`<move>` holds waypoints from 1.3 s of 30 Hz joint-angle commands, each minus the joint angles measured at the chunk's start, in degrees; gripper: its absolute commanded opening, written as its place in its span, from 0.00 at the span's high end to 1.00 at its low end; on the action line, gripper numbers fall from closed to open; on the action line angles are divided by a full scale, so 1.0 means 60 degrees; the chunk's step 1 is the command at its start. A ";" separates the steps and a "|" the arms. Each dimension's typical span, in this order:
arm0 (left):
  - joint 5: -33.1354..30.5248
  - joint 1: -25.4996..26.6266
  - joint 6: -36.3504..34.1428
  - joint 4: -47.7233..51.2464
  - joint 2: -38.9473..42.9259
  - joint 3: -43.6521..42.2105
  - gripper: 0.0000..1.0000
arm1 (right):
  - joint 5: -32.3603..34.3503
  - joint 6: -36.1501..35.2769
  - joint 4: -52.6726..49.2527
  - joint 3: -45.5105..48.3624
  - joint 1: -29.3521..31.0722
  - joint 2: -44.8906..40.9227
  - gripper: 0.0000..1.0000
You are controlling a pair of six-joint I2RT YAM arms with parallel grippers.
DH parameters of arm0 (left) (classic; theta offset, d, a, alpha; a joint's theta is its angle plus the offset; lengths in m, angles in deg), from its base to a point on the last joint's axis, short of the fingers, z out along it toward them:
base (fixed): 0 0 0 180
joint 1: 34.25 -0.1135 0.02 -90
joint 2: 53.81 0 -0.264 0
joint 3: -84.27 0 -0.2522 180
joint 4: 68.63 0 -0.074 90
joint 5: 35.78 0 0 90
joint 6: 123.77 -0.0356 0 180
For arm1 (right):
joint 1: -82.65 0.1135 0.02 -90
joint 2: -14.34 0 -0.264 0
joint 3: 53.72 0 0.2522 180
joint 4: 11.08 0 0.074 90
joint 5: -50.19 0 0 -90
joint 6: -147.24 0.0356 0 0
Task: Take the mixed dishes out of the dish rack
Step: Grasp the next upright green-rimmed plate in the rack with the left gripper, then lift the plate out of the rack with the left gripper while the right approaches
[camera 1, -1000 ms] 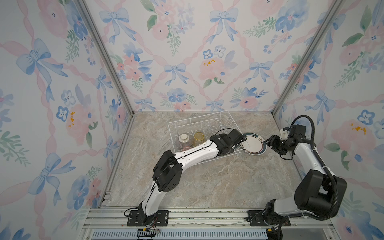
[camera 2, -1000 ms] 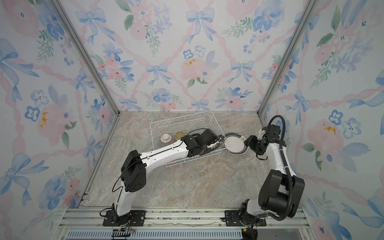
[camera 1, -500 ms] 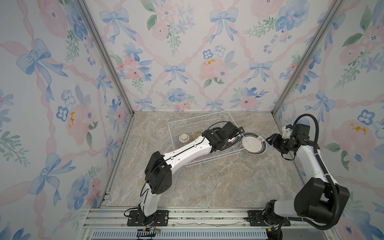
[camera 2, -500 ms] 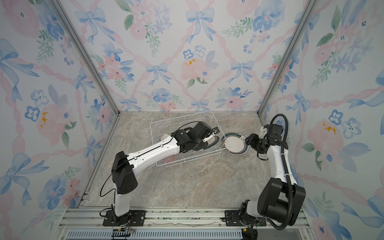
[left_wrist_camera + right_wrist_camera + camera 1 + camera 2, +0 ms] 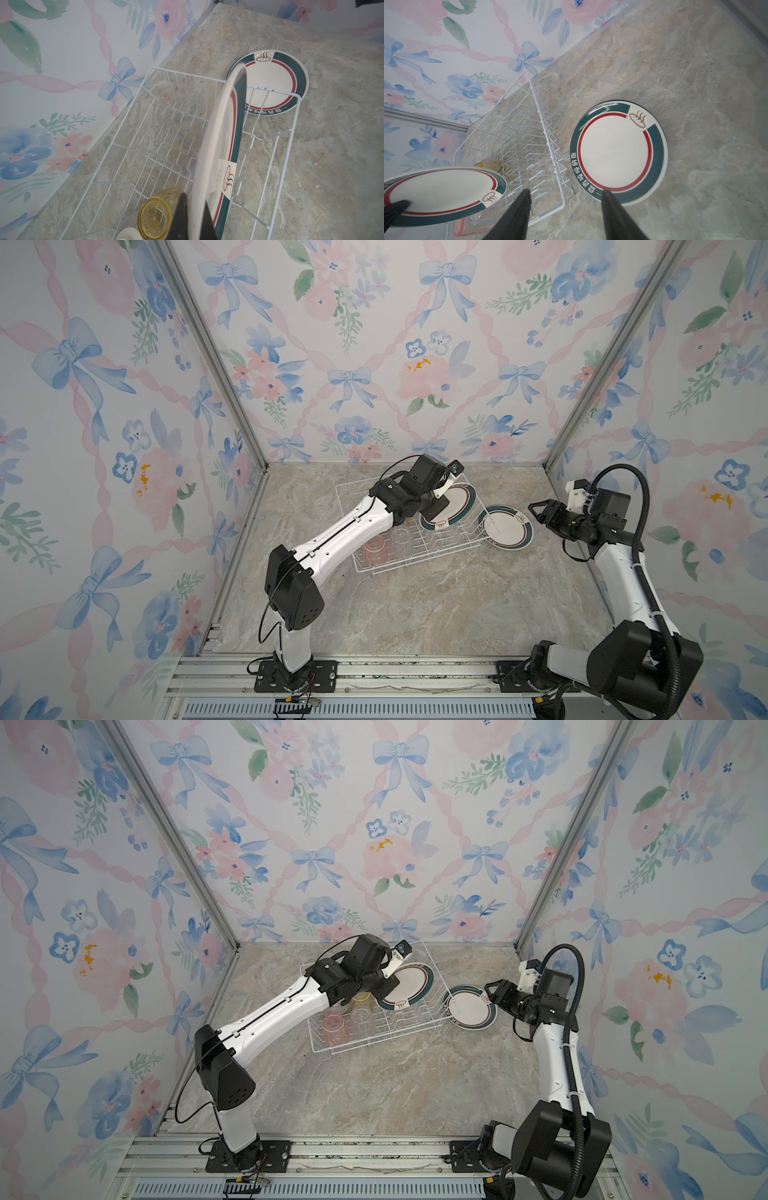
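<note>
The robot's left gripper is holding the plate upright above the rack, short of the stack (image 5: pixel 506 526), so its right gripper should grip the plate's free rim (image 5: pixel 471 505) and lower the plate there.
The dish rack (image 5: pixel 415 564) (image 5: pixel 374 1042) is a white wire basket at the back middle of the table. My left gripper (image 5: pixel 434 508) (image 5: pixel 384 990) (image 5: pixel 194 199) is shut on the rim of a white plate (image 5: pixel 455 506) (image 5: pixel 409 984) (image 5: pixel 218 133) (image 5: pixel 442 187) with a dark green and red border. It holds the plate tilted above the rack's right end. A matching plate (image 5: pixel 507 526) (image 5: pixel 471 1006) (image 5: pixel 270 83) (image 5: pixel 614 151) lies on the table just right of the rack, seemingly on another. My right gripper (image 5: pixel 536 512) (image 5: pixel 490 990) (image 5: pixel 565 192) hovers open and empty at its right edge.
In the rack's left part stand a pink tumbler (image 5: pixel 376 551) (image 5: pixel 334 1025), a clear tumbler (image 5: pixel 401 537) (image 5: pixel 361 1016) and a yellow tumbler (image 5: pixel 361 996) (image 5: pixel 154 216). A striped bowl (image 5: pixel 128 220) sits beside the yellow one. Walls close in at the back and both sides.
My left arm has raised the plate higher. My right gripper has drawn back a little from the plate on the table.
</note>
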 commanded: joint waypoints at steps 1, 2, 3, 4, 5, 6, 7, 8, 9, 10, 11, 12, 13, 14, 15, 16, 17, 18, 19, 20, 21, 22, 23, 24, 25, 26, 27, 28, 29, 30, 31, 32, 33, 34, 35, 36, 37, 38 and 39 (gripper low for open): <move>0.1910 -0.0535 0.0988 -0.0801 0.0658 -0.0254 1.00 | -0.1891 0.0556 0.1921 0.0567 0.0189 -0.0238 0.44; 0.2363 -0.0712 0.1185 -0.0954 0.0710 -0.0350 1.00 | -0.2283 0.0732 0.2368 0.0708 0.0275 -0.0264 0.44; 0.2854 -0.0873 0.1379 -0.1148 0.0783 -0.0494 1.00 | -0.2552 0.0829 0.2711 0.0818 0.0398 -0.0275 0.44; 0.3275 -0.1036 0.1531 -0.1360 0.0856 -0.0646 1.00 | -0.2836 0.0884 0.2995 0.0887 0.0519 -0.0261 0.44; 0.3741 -0.1199 0.1728 -0.1674 0.0968 -0.0871 1.00 | -0.3108 0.0919 0.3236 0.0952 0.0695 -0.0239 0.44; 0.4234 -0.1367 0.1935 -0.1999 0.1073 -0.1119 1.00 | -0.3293 0.0933 0.3449 0.0994 0.0871 -0.0191 0.44; 0.4704 -0.1520 0.2156 -0.2370 0.1194 -0.1382 1.00 | -0.3500 0.1019 0.3694 0.1042 0.1048 -0.0135 0.44; 0.5082 -0.1655 0.2385 -0.2721 0.1281 -0.1626 1.00 | -0.3685 0.1147 0.3968 0.1080 0.1188 -0.0073 0.44; 0.5488 -0.1790 0.2606 -0.3065 0.1368 -0.1855 1.00 | -0.3911 0.1362 0.4388 0.1147 0.1360 0.0025 0.44; 0.5834 -0.1885 0.2762 -0.3310 0.1406 -0.2014 1.00 | -0.4013 0.1505 0.4658 0.1183 0.1479 0.0085 0.44; 0.6099 -0.1957 0.2932 -0.3521 0.1432 -0.2153 1.00 | -0.4115 0.1684 0.5000 0.1231 0.1641 0.0160 0.45; 0.6271 -0.1996 0.3024 -0.3617 0.1424 -0.2224 1.00 | -0.4173 0.1845 0.5322 0.1251 0.1798 0.0246 0.46; 0.6406 -0.2018 0.3084 -0.3685 0.1397 -0.2275 1.00 | -0.4222 0.1970 0.5559 0.1248 0.1955 0.0332 0.47; 0.6557 -0.2012 0.3184 -0.3761 0.1379 -0.2320 1.00 | -0.4213 0.2031 0.5698 0.1224 0.2089 0.0421 0.48; 0.6737 -0.2033 0.3294 -0.3868 0.1342 -0.2359 1.00 | -0.4212 0.2084 0.5820 0.1195 0.2213 0.0509 0.50; 0.6950 -0.2066 0.3451 -0.4028 0.1323 -0.2422 1.00 | -0.4212 0.2146 0.5918 0.1167 0.2303 0.0596 0.51; 0.7105 -0.2100 0.3609 -0.4181 0.1300 -0.2481 1.00 | -0.4223 0.2221 0.6047 0.1135 0.2385 0.0685 0.52; 0.7272 -0.2159 0.3775 -0.4359 0.1269 -0.2554 1.00 | -0.4241 0.2308 0.6206 0.1121 0.2467 0.0751 0.52; 0.7414 -0.2227 0.3947 -0.4488 0.1229 -0.2607 1.00 | -0.4241 0.2365 0.6317 0.1119 0.2532 0.0806 0.52; 0.7537 -0.2277 0.4073 -0.4608 0.1197 -0.2669 1.00 | -0.4227 0.2389 0.6359 0.1101 0.2597 0.0844 0.52; 0.7676 -0.2329 0.4194 -0.4746 0.1173 -0.2734 1.00 | -0.4226 0.2398 0.6387 0.1082 0.2639 0.0870 0.53; 0.7841 -0.2369 0.4337 -0.4946 0.1146 -0.2811 1.00 | -0.4213 0.2386 0.6385 0.1076 0.2690 0.0892 0.53; 0.7987 -0.2399 0.4476 -0.5202 0.1111 -0.2938 1.00 | -0.4206 0.2383 0.6378 0.1062 0.2728 0.0920 0.53; 0.8141 -0.2415 0.4619 -0.5396 0.1081 -0.3003 1.00 | -0.4224 0.2407 0.6387 0.1061 0.2760 0.0946 0.53; 0.8282 -0.2428 0.4776 -0.5599 0.1025 -0.3051 1.00 | -0.4252 0.2411 0.6423 0.1074 0.2827 0.0961 0.55; 0.8360 -0.2430 0.4894 -0.5736 0.0972 -0.3084 1.00 | -0.4263 0.2414 0.6464 0.1073 0.2880 0.0962 0.55; 0.8404 -0.2428 0.4965 -0.5818 0.0918 -0.3101 1.00 | -0.4281 0.2427 0.6519 0.1062 0.2954 0.0980 0.57; 0.8461 -0.2430 0.5024 -0.5887 0.0827 -0.3095 1.00 | -0.4312 0.2457 0.6600 0.1053 0.3047 0.0991 0.59; 0.8516 -0.2430 0.5096 -0.5966 0.0762 -0.3101 1.00 | -0.4329 0.2460 0.6625 0.1020 0.3152 0.1005 0.62; 0.8560 -0.2430 0.5157 -0.6035 0.0689 -0.3116 1.00 | -0.4351 0.2458 0.6630 0.0981 0.3235 0.1018 0.64; 0.8582 -0.2430 0.5207 -0.6082 0.0627 -0.3114 1.00 | -0.4357 0.2450 0.6617 0.0938 0.3300 0.1031 0.66; 0.8619 -0.2438 0.5240 -0.6142 0.0584 -0.3116 1.00 | -0.4358 0.2430 0.6597 0.0901 0.3355 0.1044 0.67; 0.8663 -0.2430 0.5279 -0.6198 0.0538 -0.3122 1.00 | -0.4358 0.2415 0.6583 0.0870 0.3384 0.1050 0.69; 0.8657 -0.2430 0.5293 -0.6231 0.0510 -0.3116 1.00 | -0.4358 0.2417 0.6554 0.0834 0.3411 0.1064 0.71; 0.8644 -0.2430 0.5306 -0.6227 0.0490 -0.3116 1.00 | -0.4351 0.2414 0.6553 0.0819 0.3434 0.1077 0.73; 0.8631 -0.2431 0.5304 -0.6225 0.0486 -0.3116 1.00 | -0.4344 0.2415 0.6538 0.0783 0.3442 0.1079 0.76; 0.8614 -0.2430 0.5304 -0.6232 0.0472 -0.3119 1.00 | -0.4332 0.2413 0.6499 0.0755 0.3446 0.1079 0.84; 0.8599 -0.2423 0.5306 -0.6232 0.0473 -0.3137 1.00 | -0.4283 0.2417 0.6439 0.0731 0.3446 0.1066 0.90; 0.8585 -0.2430 0.5300 -0.6232 0.0468 -0.3151 1.00 | -0.4195 0.2369 0.6282 0.0674 0.3449 0.1051 0.92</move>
